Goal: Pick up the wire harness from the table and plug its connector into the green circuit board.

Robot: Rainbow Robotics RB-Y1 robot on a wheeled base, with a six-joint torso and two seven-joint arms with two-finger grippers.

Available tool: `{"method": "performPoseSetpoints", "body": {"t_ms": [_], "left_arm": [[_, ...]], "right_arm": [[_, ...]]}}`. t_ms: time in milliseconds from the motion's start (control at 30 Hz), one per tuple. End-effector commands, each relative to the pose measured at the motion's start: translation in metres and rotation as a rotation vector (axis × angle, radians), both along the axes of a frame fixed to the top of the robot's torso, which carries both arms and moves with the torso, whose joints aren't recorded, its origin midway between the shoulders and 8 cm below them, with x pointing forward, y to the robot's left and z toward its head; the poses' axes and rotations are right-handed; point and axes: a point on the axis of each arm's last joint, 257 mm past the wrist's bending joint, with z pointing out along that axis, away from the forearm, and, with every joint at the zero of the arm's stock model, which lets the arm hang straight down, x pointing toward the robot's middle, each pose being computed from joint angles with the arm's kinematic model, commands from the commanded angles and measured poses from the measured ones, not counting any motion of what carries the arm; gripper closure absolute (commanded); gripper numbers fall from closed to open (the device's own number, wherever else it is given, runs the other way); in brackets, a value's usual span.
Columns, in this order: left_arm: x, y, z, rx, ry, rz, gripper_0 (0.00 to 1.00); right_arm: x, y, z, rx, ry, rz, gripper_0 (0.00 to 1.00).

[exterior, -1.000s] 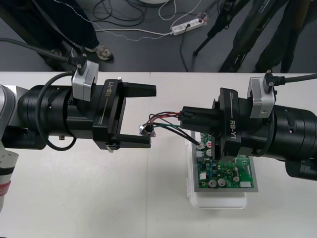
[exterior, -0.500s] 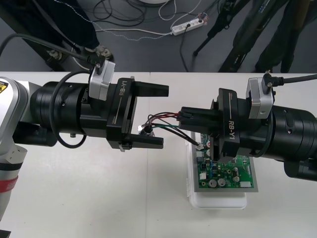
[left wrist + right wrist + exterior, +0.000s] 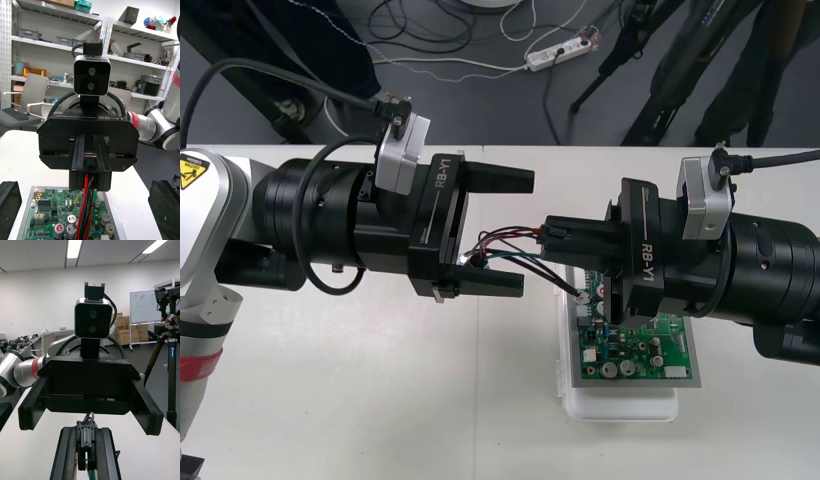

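The black wires split off from the red wires [image 3: 515, 232], so those black wires [image 3: 556, 279] will hang loose below when the robot carries the connector to the board.
My right gripper [image 3: 552, 236] is shut on the wire harness [image 3: 510, 245] above the table, just left of the green circuit board [image 3: 635, 350]. The harness's red, black and green wires run leftwards to the metal socket [image 3: 471, 259]. My left gripper [image 3: 515, 232] stands open, one finger on each side of that socket end. In the right wrist view a black piece of the harness [image 3: 85, 442] sits between my right fingers [image 3: 68, 453], facing the open left gripper [image 3: 90, 408]. The left wrist view has the right gripper [image 3: 89, 170] holding the wires [image 3: 85, 198] over the board [image 3: 47, 219].
The board rests on a white base [image 3: 620, 408] at the table's right. Bare table [image 3: 360, 400] lies in front of the left arm. Cables and a power strip lie on the dark floor beyond the far edge.
My left gripper has moved right towards the right gripper, still open, and now flanks the socket end of the harness. The right gripper and harness have stayed put.
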Motion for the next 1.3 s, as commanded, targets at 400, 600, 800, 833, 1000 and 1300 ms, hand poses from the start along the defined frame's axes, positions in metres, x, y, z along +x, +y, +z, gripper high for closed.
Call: {"method": "performPoseSetpoints", "body": {"t_ms": [400, 600, 800, 833, 1000, 1300], "left_arm": [[0.0033, -0.0054, 0.0112, 0.019, 0.022, 0.002, 0.00], [0.0011, -0.0073, 0.0113, 0.018, 0.026, -0.006, 0.00], [0.0014, -0.0073, 0.0115, 0.016, 0.025, -0.005, 0.00], [0.0009, -0.0076, 0.0116, 0.016, 0.025, -0.007, 0.00], [0.0016, -0.0073, 0.0122, 0.014, 0.024, -0.005, 0.00], [0.0005, -0.0076, 0.0135, 0.008, 0.027, -0.009, 1.00]], "right_arm": [[-0.0050, -0.0026, 0.0111, 0.010, -0.044, -0.008, 1.00], [-0.0056, -0.0026, 0.0112, 0.010, -0.045, -0.007, 1.00], [-0.0063, -0.0022, 0.0116, 0.011, -0.047, -0.005, 1.00], [-0.0059, -0.0025, 0.0110, 0.009, -0.046, -0.005, 1.00], [-0.0059, -0.0025, 0.0110, 0.009, -0.046, -0.005, 1.00], [-0.0062, -0.0028, 0.0107, 0.007, -0.049, -0.005, 1.00]]}}
